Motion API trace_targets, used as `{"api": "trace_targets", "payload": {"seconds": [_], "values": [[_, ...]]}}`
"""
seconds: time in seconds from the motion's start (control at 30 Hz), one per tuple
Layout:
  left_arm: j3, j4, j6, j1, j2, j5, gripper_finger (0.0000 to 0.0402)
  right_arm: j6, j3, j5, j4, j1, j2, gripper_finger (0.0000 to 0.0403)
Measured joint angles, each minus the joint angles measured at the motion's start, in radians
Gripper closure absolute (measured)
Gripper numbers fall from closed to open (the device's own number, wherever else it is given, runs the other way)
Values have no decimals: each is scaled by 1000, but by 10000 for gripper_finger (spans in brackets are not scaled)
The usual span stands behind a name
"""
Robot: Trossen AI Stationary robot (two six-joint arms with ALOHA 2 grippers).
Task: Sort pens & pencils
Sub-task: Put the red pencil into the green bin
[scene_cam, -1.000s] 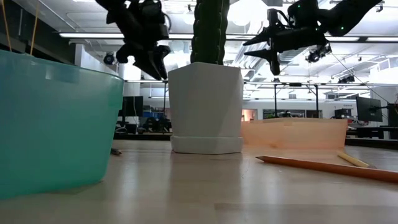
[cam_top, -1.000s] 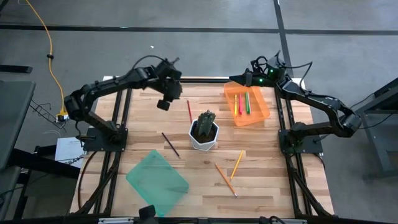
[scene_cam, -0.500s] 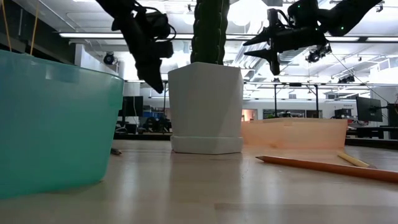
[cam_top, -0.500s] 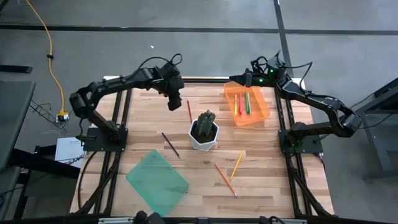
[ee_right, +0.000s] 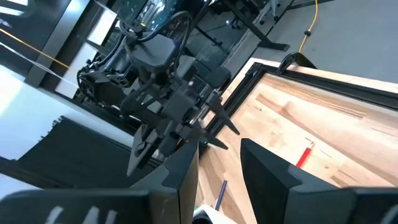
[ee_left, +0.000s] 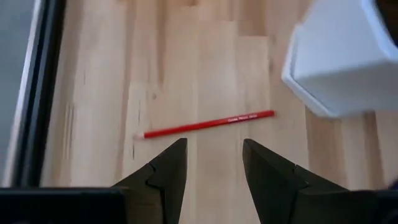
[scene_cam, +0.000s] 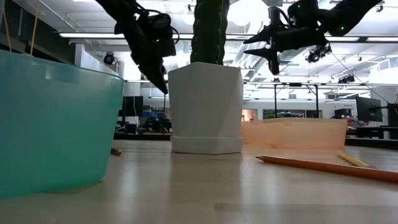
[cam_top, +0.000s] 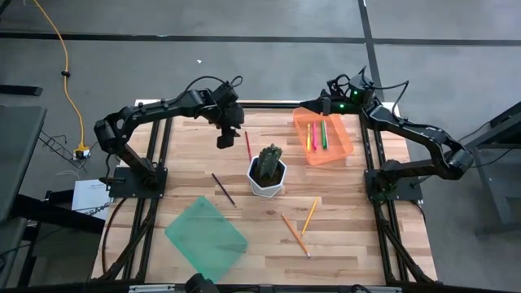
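Note:
The red pencil (ee_left: 208, 124) is crosswise to my left gripper's open fingers. I should turn my left gripper until its fingers are on either side of the pencil's body (cam_top: 248, 146), then lower the gripper.
My left gripper (cam_top: 225, 140) hangs open above the table, just left of the red pencil (cam_top: 247, 145); in the left wrist view the pencil (ee_left: 208, 124) lies flat on the wood beyond my fingertips (ee_left: 214, 155), untouched. The dark pencil (cam_top: 222, 189) lies left of the pot; the orange pencil (cam_top: 295, 234) and the yellow-orange pencil (cam_top: 310, 214) lie toward the near edge. Three pens, pink-red, yellow and green, lie in the orange tray (cam_top: 342, 150). My right gripper (cam_top: 305, 104) waits open, raised over that tray's far left corner.
A white pot with a cactus (cam_top: 267, 172) stands mid-table, close to the red pencil's near end and seen in the left wrist view as the white pot (ee_left: 342, 56). A teal tray (cam_top: 206, 238) sits at the near left. Bare wood lies between pot and teal tray.
My left gripper has moved toward the table's right, toward the red pencil, has come down somewhat and has tipped its fingers downward. The right arm and all pencils and pens have kept still.

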Motion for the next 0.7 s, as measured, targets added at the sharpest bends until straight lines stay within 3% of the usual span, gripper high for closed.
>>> {"api": "trace_targets", "payload": {"seconds": [0.17,0.4,0.7], "values": [[0,0,263,-39,0,-26,259,9,0,-3,-8,0,0,290],[0,5,544,-76,8,-199,259,34,0,-4,-29,0,0,290],[0,3,848,-75,56,-245,259,101,0,2,-29,14,0,290]]}}
